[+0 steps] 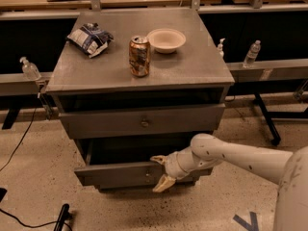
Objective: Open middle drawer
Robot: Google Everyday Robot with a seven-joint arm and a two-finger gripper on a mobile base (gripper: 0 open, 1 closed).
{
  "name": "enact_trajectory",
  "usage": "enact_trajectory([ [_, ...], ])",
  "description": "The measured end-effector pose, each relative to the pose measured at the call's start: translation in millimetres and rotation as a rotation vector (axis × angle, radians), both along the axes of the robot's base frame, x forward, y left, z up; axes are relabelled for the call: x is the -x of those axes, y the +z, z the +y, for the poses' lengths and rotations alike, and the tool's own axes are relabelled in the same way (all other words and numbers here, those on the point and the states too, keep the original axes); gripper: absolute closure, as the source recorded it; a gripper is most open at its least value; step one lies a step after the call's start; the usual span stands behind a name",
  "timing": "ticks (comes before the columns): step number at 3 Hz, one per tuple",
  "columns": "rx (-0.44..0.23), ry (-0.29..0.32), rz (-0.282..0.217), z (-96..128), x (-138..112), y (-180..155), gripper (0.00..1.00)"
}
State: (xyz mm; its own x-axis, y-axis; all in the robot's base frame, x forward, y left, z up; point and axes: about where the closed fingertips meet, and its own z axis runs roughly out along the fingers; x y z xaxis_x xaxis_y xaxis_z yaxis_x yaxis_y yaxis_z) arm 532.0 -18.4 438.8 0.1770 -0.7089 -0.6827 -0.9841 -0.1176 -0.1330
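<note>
The middle drawer's knob [149,175] is next to my gripper's spread fingers and the drawer is only partly out, so I should move back, hook the front's top edge [144,164] and pull.
The middle drawer [115,173] is a grey front with a small round knob [148,177]. It stands pulled out from the grey cabinet [134,76], with a dark gap above it. My gripper [160,172] is at the drawer front, just right of the knob. Its fingers are spread, one fingertip [157,159] at the front's top edge and the other below the front's lower edge. The white arm [240,158] reaches in from the right. The top drawer [144,121] also stands slightly out. The bottom drawer is hidden under the middle one.
On the cabinet top stand a soda can [139,56], a white bowl [166,40] and a chip bag [90,38]. Bottles [252,54] sit on rails behind, left and right. A cable and a black leg [62,218] lie on the floor at the left.
</note>
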Motion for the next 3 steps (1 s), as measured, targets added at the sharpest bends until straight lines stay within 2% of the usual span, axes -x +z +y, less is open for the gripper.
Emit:
enact_trajectory([
  [1, -0.064, 0.068, 0.057, 6.9, 37.2, 5.7, 0.00],
  [2, -0.085, 0.100, 0.093, 8.0, 57.3, 6.9, 0.03],
  [3, -0.104, 0.091, 0.093, 1.6, 64.3, 13.5, 0.02],
])
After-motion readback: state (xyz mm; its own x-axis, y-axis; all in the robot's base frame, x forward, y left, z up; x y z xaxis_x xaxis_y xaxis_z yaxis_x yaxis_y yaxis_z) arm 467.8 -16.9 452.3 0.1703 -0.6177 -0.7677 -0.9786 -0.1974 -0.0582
